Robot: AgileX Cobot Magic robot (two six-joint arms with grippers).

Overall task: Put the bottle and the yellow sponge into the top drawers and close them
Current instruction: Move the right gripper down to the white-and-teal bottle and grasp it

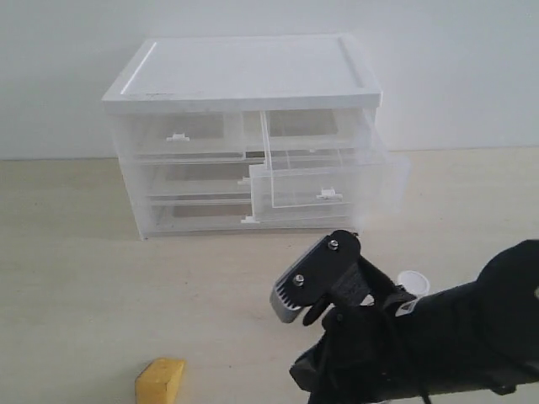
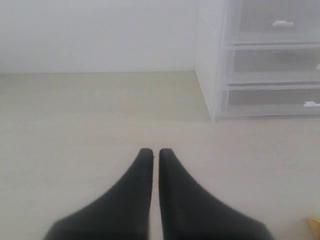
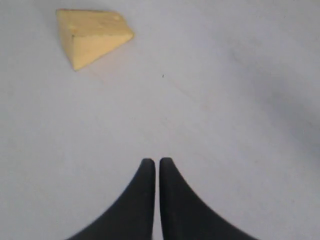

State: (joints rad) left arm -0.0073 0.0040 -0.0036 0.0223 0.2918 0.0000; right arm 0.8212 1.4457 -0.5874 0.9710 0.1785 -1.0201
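The bottle (image 1: 413,282) stands behind the wrist of the robot's shut right gripper, so the robot should pull that gripper back, open it and approach the bottle from the front.
The white cabinet (image 1: 244,71) stands at the back. Its top left drawer (image 1: 181,135) is closed, and the top right drawer (image 1: 324,181) is pulled far out. The yellow sponge (image 1: 160,380) lies on the table near the front left. In the right wrist view the sponge (image 3: 92,37) is ahead of my right gripper (image 3: 157,162), which is shut on nothing above bare table. Only the bottle's white cap (image 1: 413,283) shows behind my black right arm (image 1: 421,345). My left gripper (image 2: 155,151) is shut and empty, high over the table, with the top left drawer (image 2: 270,20) ahead to one side.
Two full-width drawers (image 1: 198,181) sit closed under the top ones. The pale wooden table (image 1: 84,278) meets a white wall behind the cabinet. A sliver of the yellow sponge (image 2: 315,226) shows at the edge of the left wrist view.
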